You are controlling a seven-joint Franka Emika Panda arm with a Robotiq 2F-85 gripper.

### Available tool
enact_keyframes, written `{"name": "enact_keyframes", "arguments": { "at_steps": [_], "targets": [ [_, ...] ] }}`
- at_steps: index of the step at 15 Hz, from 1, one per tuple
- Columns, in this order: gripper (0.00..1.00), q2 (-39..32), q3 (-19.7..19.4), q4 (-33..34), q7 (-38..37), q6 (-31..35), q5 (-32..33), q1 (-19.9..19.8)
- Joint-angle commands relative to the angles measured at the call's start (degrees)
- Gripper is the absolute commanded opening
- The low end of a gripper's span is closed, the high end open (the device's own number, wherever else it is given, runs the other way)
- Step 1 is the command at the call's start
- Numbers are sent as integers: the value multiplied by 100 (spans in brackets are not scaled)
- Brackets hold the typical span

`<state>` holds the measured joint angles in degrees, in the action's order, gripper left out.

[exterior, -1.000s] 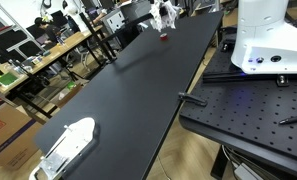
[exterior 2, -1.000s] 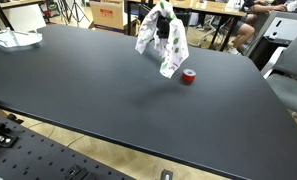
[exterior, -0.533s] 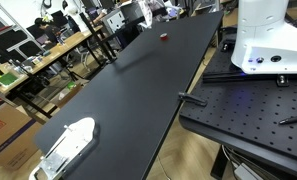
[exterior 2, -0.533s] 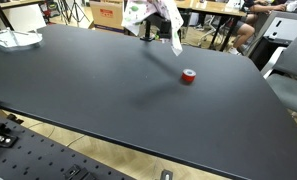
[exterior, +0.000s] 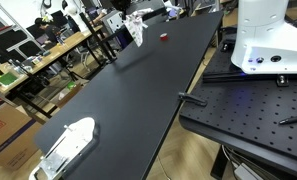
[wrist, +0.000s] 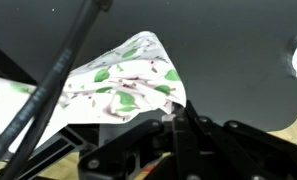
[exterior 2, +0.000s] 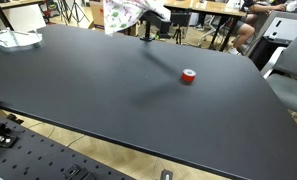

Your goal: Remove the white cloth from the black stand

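The white cloth (exterior 2: 123,15) is hanging clear of the black stand above open black table (exterior 2: 105,63). I keep moving my gripper down until the cloth settles there, then let go.
The white cloth (exterior 2: 120,12), printed with green and pink marks, hangs in the air above the far edge of the black table; it also shows in an exterior view (exterior: 136,28). My gripper (wrist: 172,118) is shut on one edge of the cloth (wrist: 118,85), which spreads out in front of the fingers. In an exterior view the gripper (exterior 2: 160,10) is at the top edge, above the cloth. A thin black upright (exterior 2: 148,32), which looks like the black stand, is bare below the cloth and apart from it.
A small red object (exterior 2: 188,76) lies on the black table (exterior 2: 138,100), also in the exterior view (exterior: 164,37). A white device (exterior: 68,145) sits at one table corner (exterior 2: 13,40). The robot base (exterior: 268,40) stands beside it. Desks and people are behind.
The cloth has risen off the stand and swung sideways toward the table's far edge with my gripper. The black upright stands bare now. The red object has not moved.
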<state>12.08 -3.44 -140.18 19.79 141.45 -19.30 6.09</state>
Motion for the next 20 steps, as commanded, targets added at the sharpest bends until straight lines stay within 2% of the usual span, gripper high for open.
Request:
{"name": "enact_keyframes", "arguments": {
  "at_steps": [1,4,7,14,15,16,20],
  "targets": [
    [1,-532,309,60,-694,397,43,30],
    [1,-971,558,-21,-1429,1108,367,-34],
    [1,-1377,695,-122,-2275,1741,1050,-28],
    [1,-1830,733,-154,-3355,2121,2091,236],
    [28,-1829,722,-142,-3437,2075,2159,259],
    [28,-1817,717,-146,-3491,2086,2219,271],
    [55,-1650,824,-162,-3401,1935,1961,248]
  ]
}}
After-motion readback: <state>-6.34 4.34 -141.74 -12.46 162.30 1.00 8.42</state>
